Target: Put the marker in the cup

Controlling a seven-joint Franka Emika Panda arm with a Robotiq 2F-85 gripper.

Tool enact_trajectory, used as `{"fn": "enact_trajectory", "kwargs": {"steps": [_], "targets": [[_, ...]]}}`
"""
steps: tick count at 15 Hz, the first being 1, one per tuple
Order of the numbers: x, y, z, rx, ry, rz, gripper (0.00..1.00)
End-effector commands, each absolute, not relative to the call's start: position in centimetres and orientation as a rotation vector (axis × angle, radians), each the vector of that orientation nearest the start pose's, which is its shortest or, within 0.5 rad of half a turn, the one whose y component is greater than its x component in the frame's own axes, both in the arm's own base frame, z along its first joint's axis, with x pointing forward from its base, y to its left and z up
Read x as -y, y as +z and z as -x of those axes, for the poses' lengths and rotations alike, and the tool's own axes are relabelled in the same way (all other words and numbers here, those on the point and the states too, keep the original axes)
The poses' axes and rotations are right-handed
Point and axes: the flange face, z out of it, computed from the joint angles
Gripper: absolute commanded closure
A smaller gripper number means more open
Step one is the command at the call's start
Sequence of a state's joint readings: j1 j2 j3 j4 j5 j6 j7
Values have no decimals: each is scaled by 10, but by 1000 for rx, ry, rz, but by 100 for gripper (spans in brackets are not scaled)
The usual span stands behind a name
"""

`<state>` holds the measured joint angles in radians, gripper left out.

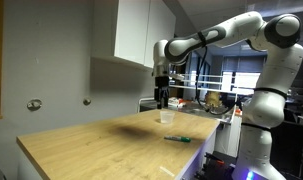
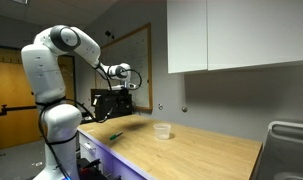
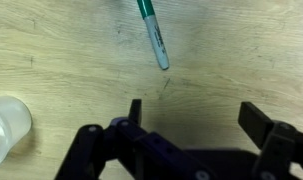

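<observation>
The gripper's open fingers are across the marker's narrow width, clear of the cup, so the gripper should keep going down toward the marker's body until the fingers straddle it.
The marker is a thin dark-green pen lying flat on the wooden counter; it shows in both exterior views. The cup is small, pale and translucent, standing upright, and also shows in both exterior views. My gripper is open and empty, hovering above the counter. In the wrist view the marker lies beyond the fingertips and the cup sits at the left edge. In an exterior view my gripper hangs close above the cup. It also shows in an exterior view.
The wooden counter runs along a grey wall with white cabinets overhead. Cluttered equipment stands beyond one end. A metal basin is at the other end.
</observation>
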<state>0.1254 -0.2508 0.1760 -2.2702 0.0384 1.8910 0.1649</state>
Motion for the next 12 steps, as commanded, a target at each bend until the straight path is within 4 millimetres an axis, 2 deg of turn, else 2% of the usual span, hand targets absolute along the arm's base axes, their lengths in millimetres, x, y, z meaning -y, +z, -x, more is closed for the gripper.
{"fn": "enact_trajectory", "kwargs": {"steps": [1,4,8,12], "targets": [[-118,431,-445,279,198,3102,0],[-100,411,-446,391,219,3057,0],[-82,384,-434,457,285,3003,0],[-83,362,-415,453,364,2990,0]]}}
